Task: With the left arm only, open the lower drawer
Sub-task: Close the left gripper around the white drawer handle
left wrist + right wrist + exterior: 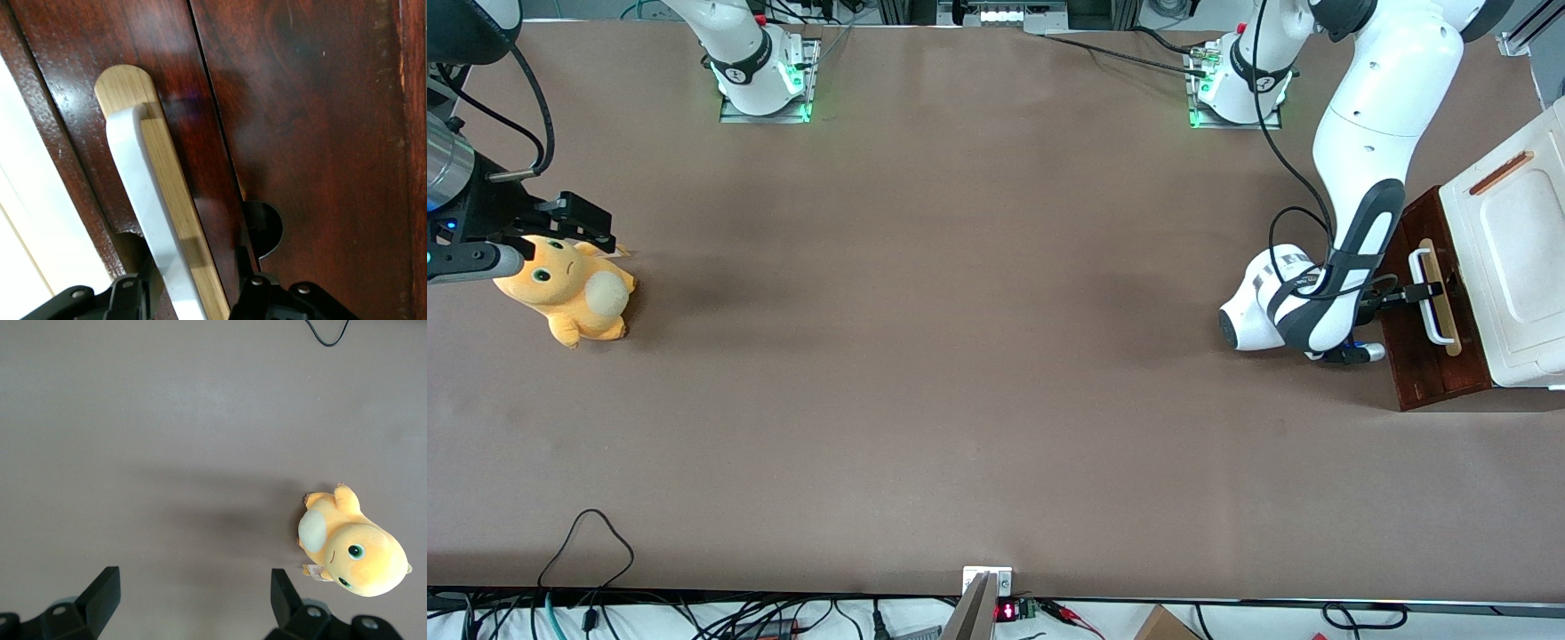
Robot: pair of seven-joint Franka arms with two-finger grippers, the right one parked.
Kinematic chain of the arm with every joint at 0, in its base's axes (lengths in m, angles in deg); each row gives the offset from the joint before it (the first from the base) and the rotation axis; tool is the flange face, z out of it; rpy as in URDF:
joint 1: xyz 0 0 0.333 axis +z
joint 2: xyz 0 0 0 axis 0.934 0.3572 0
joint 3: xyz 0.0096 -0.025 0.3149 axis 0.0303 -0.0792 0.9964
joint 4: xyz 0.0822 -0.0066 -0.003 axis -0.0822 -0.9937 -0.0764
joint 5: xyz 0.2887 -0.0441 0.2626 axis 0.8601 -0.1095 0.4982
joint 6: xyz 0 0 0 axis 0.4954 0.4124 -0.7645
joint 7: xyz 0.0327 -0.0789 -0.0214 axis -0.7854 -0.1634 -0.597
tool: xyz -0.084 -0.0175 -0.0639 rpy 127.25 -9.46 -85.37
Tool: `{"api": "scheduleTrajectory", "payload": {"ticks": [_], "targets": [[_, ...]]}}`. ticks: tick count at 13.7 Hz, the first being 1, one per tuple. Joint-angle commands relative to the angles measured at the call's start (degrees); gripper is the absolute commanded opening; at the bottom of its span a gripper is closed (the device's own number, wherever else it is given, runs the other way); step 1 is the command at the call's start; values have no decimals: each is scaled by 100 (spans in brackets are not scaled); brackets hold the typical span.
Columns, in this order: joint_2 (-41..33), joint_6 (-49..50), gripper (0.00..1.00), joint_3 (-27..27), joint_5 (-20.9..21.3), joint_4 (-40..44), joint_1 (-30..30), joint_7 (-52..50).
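The drawer front with the handle is separated from the next dark panel by a straight seam [219,113], so only the upper drawer [1440,236] will slide straight out when I pull the handle.
The lower drawer [1427,373] shows its dark reddish-brown front below the white cabinet [1525,267], at the working arm's end of the table. No pale inside shows. A white bar handle [1430,322] sits on a pale wood strip [1449,329]. The left arm [1360,222] reaches down in front of the drawer, with its gripper [1436,289] at the handle. In the left wrist view the gripper [190,293] is open. Its black fingers [130,293] stand on either side of the handle [143,187] and strip [173,193], against the drawer front [313,133].
A yellow plush toy [569,289] lies toward the parked arm's end of the table. The cabinet's white top part has a thin brown slot [1501,172]. A black cable loop [587,533] lies near the table edge closest to the front camera.
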Motion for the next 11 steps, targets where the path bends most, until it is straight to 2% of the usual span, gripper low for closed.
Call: {"api": "scheduleTrajectory", "payload": {"ticks": [1,11], "targets": [[-7,-8,40,11,65,-21,0,-230],[37,-8,28,11,56,-65,53,-204]]}}
